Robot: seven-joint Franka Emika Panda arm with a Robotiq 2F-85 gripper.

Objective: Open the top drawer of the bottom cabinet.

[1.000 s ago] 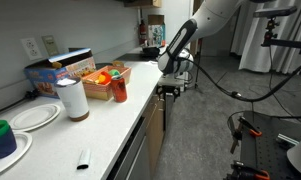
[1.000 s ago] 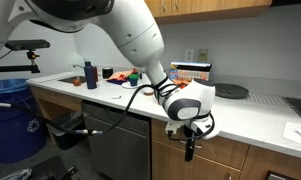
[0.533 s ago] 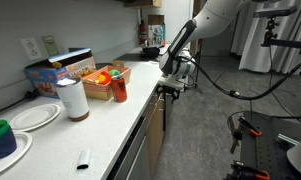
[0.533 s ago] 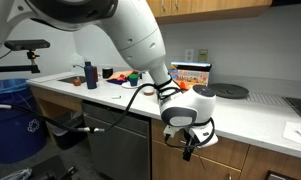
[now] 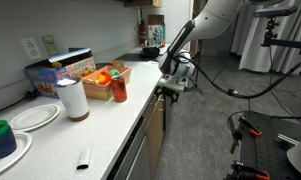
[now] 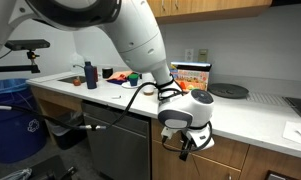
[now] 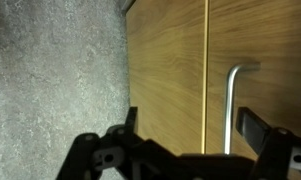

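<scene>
My open gripper has one finger next to the bar handle (image 7: 230, 106), so it should hook that finger behind the bar (image 7: 243, 92) and pull the top drawer open.
The bottom cabinet (image 6: 240, 160) has tan wood fronts under a long white worktop (image 5: 100, 125). In the wrist view, the top drawer front (image 7: 265, 40) fills the right side, with its slim bar handle (image 7: 230, 105). A seam divides it from another wood panel (image 7: 165, 60). My gripper (image 7: 190, 125) is open. The handle stands between the two fingers, close to the right finger (image 7: 253, 127), with no clear contact. In both exterior views the gripper (image 5: 171, 91) (image 6: 187, 147) hangs just in front of the cabinet's upper front, below the worktop edge.
The worktop carries a white roll (image 5: 72, 98), a red can (image 5: 119, 88), a snack box (image 5: 65, 70), plates (image 5: 35, 117) and a green cup (image 5: 0, 135). A dark appliance front (image 6: 115, 145) and a blue bin (image 6: 10, 125) stand beside the cabinet. Grey carpet (image 7: 55, 70) lies below.
The wrist and gripper have shifted slightly lower and closer along the cabinet front. Nothing else has moved.
</scene>
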